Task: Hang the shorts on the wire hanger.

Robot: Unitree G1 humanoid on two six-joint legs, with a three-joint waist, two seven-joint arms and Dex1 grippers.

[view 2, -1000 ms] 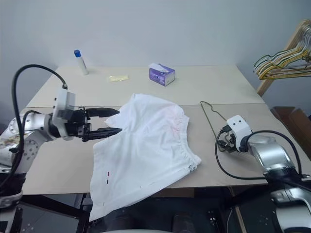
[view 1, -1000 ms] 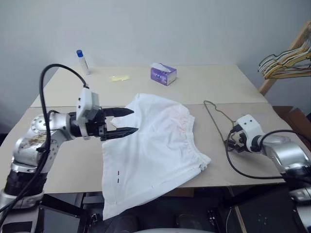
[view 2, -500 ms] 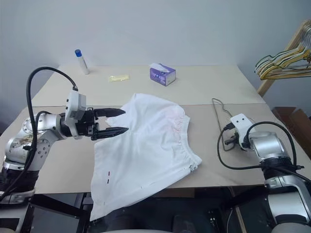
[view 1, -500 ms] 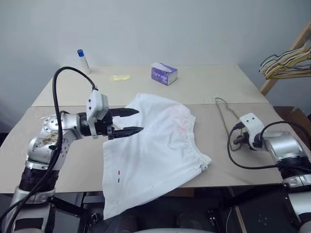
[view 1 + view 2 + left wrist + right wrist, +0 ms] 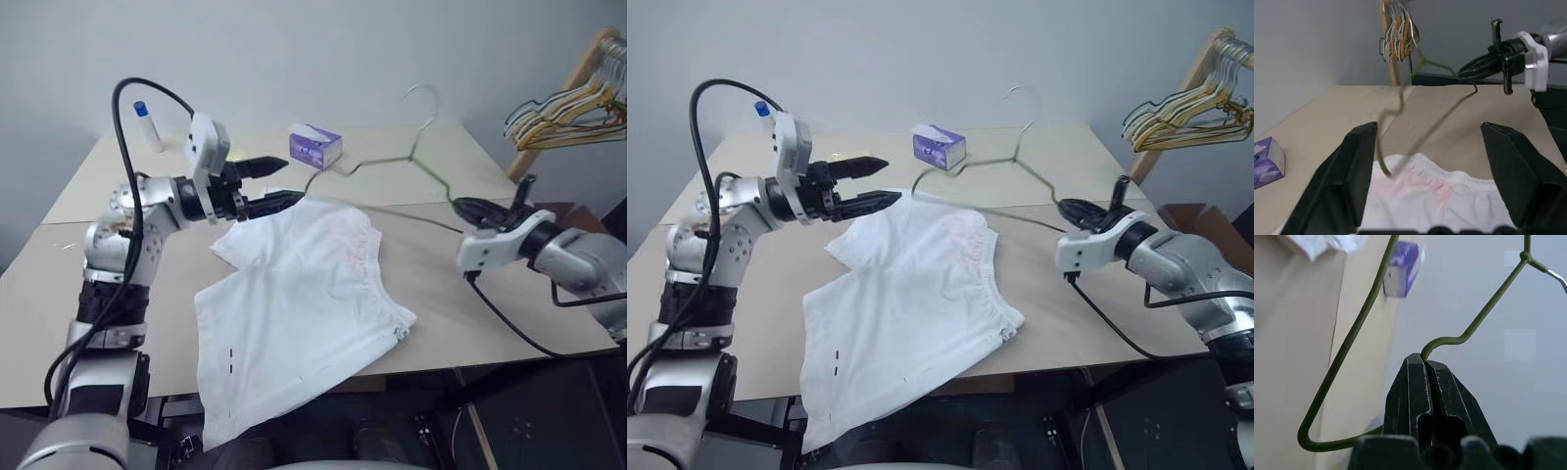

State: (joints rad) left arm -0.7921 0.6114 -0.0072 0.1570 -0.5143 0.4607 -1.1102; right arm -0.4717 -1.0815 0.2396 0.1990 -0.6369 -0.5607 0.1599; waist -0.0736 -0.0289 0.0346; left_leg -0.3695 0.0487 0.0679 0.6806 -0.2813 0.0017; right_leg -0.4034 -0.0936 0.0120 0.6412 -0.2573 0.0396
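Note:
The white shorts (image 5: 292, 302) will bunch up around the wire hanger when I push the hanger's end in, because the waistband (image 5: 377, 274) looks puckered and gathered.
The white shorts (image 5: 304, 294) lie spread on the table (image 5: 59, 284), one leg hanging over the front edge. The wire hanger (image 5: 377, 161) stands upright in the air above their far right side, hook up. My right gripper (image 5: 470, 208) is shut on the hanger's right end; the right wrist view shows the fingers (image 5: 1410, 387) pinched on the wire (image 5: 1484, 313). My left gripper (image 5: 294, 180) is open and empty, level above the shorts' far left corner and pointing at the hanger. In the left wrist view the hanger (image 5: 1444, 115) shows between its wide fingers (image 5: 1359, 166), above the waistband (image 5: 1440, 186).
A purple tissue box (image 5: 315, 146) sits on the far part of the table behind the hanger. A bottle with a blue cap (image 5: 147, 125) stands at the far left. A bunch of hangers (image 5: 558, 103) hangs on a wooden rack to the right.
My right gripper shut on the hanger, rolled, and lifted it off the table to stand upright. The left gripper rose, moved toward the far side and stayed open. The camera shifted.

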